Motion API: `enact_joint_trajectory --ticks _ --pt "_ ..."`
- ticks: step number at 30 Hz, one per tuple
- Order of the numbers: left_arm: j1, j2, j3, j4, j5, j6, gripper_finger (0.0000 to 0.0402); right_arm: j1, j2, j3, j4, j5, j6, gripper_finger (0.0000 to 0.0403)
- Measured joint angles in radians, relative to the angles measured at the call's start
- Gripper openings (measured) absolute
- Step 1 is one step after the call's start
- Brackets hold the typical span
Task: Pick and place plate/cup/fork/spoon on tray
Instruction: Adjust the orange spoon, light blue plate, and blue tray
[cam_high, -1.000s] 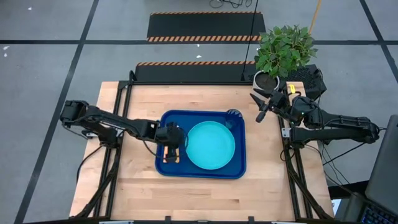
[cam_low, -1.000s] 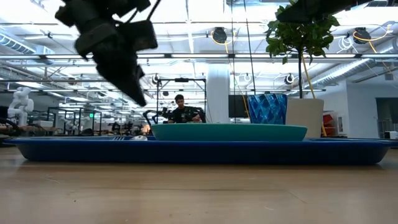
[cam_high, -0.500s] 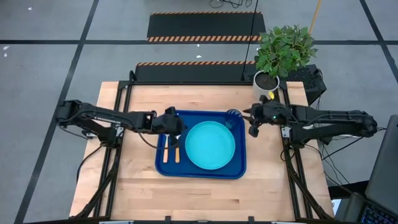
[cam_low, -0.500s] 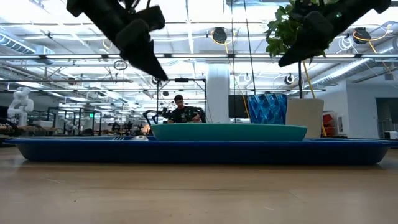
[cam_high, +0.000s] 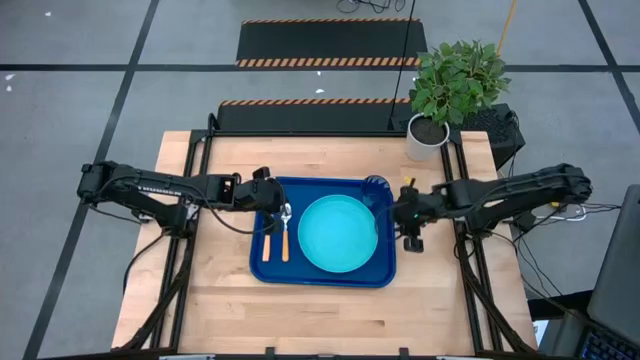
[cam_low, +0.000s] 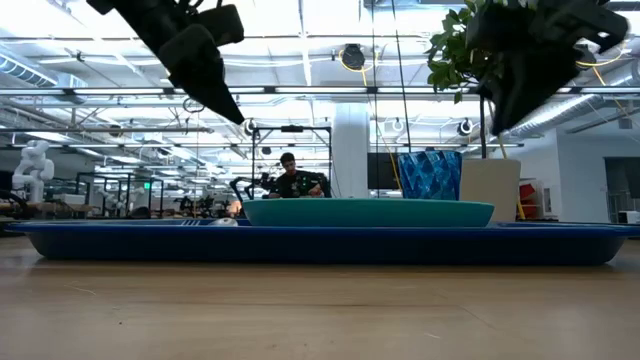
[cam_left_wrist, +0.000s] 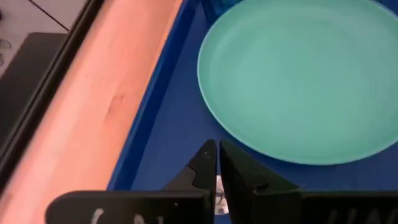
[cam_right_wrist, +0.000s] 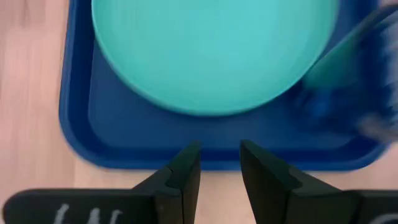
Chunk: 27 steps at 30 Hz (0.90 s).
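Note:
The plate is crowding the cup's end of the tray (cam_high: 383, 224), so my left gripper should move back while my right gripper pushes the plate's rim (cam_high: 376, 240) toward the spoon.
The dark blue tray (cam_high: 322, 268) lies at the table's middle. The turquoise plate (cam_high: 338, 234) rests flat in its right half, and the dark blue cup (cam_high: 376, 184) stands in its far right corner. The orange-handled fork (cam_high: 267, 244) and spoon (cam_high: 284, 240) lie side by side in the left part of the tray. My left gripper (cam_high: 281, 204) hovers above the utensils' metal ends, slightly open and empty; its wrist view shows its fingers (cam_left_wrist: 217, 163) close together. My right gripper (cam_high: 396, 214) hangs open and empty above the tray's right rim (cam_right_wrist: 186, 160), beside the plate (cam_right_wrist: 211, 56).
A white pot with a green plant (cam_high: 428, 128) stands at the table's far right corner, behind my right arm. Bare wood lies along the near edge (cam_high: 320, 320) and left of the tray (cam_high: 215, 250). People and equipment show far behind the table in the low view.
My left gripper has risen off the fork and spoon and moved toward the far side; both handles now lie uncovered in the tray. My right gripper has swung from beside the plant pot toward the near edge and left, to the tray's right rim.

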<state>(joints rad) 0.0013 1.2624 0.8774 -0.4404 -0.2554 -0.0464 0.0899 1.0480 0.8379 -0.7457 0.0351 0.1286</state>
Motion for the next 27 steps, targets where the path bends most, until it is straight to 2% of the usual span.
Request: enact_joint_trajectory --ticks 10,12,15,19,27 --pt "-0.001 0.002 -0.125 -0.011 -0.007 -0.113 0.0024 0.101 0.195 0.0 0.046 -0.01 0.122 0.0098" --pt "-0.001 -0.006 -0.144 -0.018 -0.019 -0.123 0.0024 0.103 0.213 0.0 0.046 -0.01 0.122 0.0079" --pt "-0.001 -0.03 -0.155 -0.079 -0.076 -0.17 0.0024 0.102 0.226 0.0 0.042 -0.008 0.117 0.0027" --pt "-0.005 -0.099 -0.156 -0.118 -0.169 -0.202 0.0011 0.102 0.225 0.0 0.039 -0.005 0.11 0.0005" --pt "-0.014 -0.243 -0.179 -0.075 -0.2 -0.175 0.0005 0.089 0.252 -0.03 0.065 0.016 0.122 0.0"
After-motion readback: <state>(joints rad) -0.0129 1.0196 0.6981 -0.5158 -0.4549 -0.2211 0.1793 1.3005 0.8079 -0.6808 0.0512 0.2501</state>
